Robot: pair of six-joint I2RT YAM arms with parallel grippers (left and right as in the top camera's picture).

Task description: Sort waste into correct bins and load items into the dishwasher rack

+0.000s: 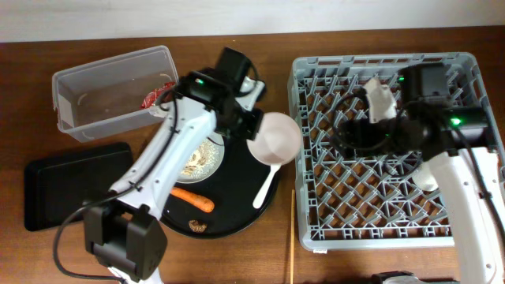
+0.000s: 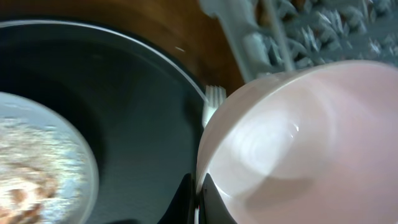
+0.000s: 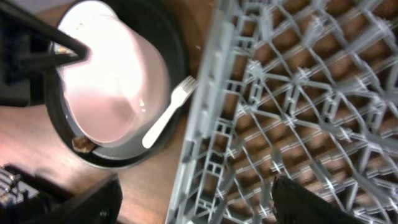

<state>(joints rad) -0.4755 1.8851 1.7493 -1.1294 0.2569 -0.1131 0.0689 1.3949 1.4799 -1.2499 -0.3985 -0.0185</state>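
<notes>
The robot's left gripper is holding the pale bowl [image 1: 275, 139] short of the grey rack, so the robot should hand the bowl to its right gripper and then take the white fork [image 1: 266, 187].
My left gripper [image 1: 254, 126] is shut on the rim of the pale bowl [image 1: 274, 136] and holds it over the right edge of the round black tray [image 1: 237, 225]. In the left wrist view the jaws [image 2: 199, 200] pinch the bowl's rim [image 2: 298, 143]. The white plate [image 1: 197, 159] with rice scraps, the carrot [image 1: 193, 199], the brown morsel [image 1: 197, 228] and the white fork [image 1: 267, 185] lie on that tray. The red wrapper [image 1: 152, 97] is in the clear tub [image 1: 102, 75]. My right gripper [image 3: 193, 205] is open and empty over the left part of the grey rack [image 1: 387, 229].
The shallow black tray [image 1: 75, 183] lies at the left. A white object [image 1: 379, 101] lies in the rack's right part, a little front of the middle, by the right arm. A thin wooden stick [image 1: 292, 237] lies on the table between the round tray and the rack. The blue cup is out of view.
</notes>
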